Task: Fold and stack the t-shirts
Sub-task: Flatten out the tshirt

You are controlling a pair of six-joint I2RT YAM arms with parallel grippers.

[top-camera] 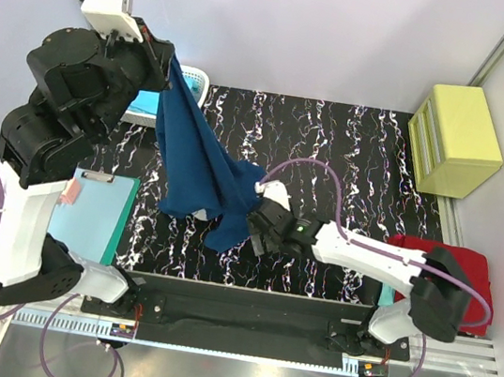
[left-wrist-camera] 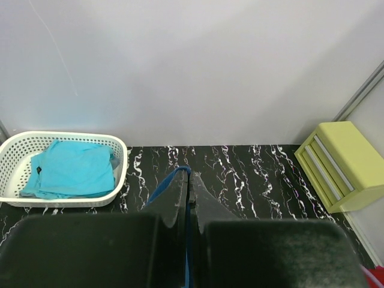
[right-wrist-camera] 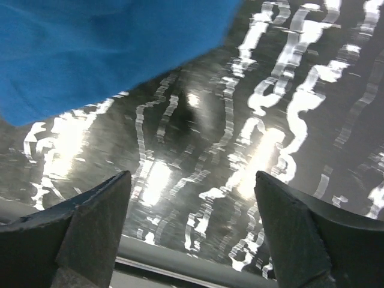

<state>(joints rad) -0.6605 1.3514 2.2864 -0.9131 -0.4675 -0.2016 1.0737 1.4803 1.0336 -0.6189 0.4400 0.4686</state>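
Observation:
I can see the navy blue t-shirt's lower end point(top-camera: 233, 207) sagging in limp folds, so I expect the navy blue t-shirt to hang down as a narrow drape when I raise it high.
A navy blue t-shirt point(top-camera: 195, 156) hangs from my left gripper point(top-camera: 168, 70), which is raised high at the back left and shut on an edge of the cloth point(left-wrist-camera: 177, 174). The shirt drapes down to the black marbled table point(top-camera: 336, 135), its lower corner near my right gripper point(top-camera: 248, 228). That gripper is open just above the table with nothing between its fingers point(right-wrist-camera: 96, 210); the blue fabric point(right-wrist-camera: 108, 48) lies just beyond them. A turquoise t-shirt point(left-wrist-camera: 75, 168) sits in the white basket point(left-wrist-camera: 122, 169). A red t-shirt point(top-camera: 482, 270) lies at the right edge.
A teal clipboard point(top-camera: 96, 213) lies on the near left of the table. A yellow drawer box point(top-camera: 456, 138) stands at the back right. The table's front rail point(right-wrist-camera: 180, 264) runs close under my right gripper.

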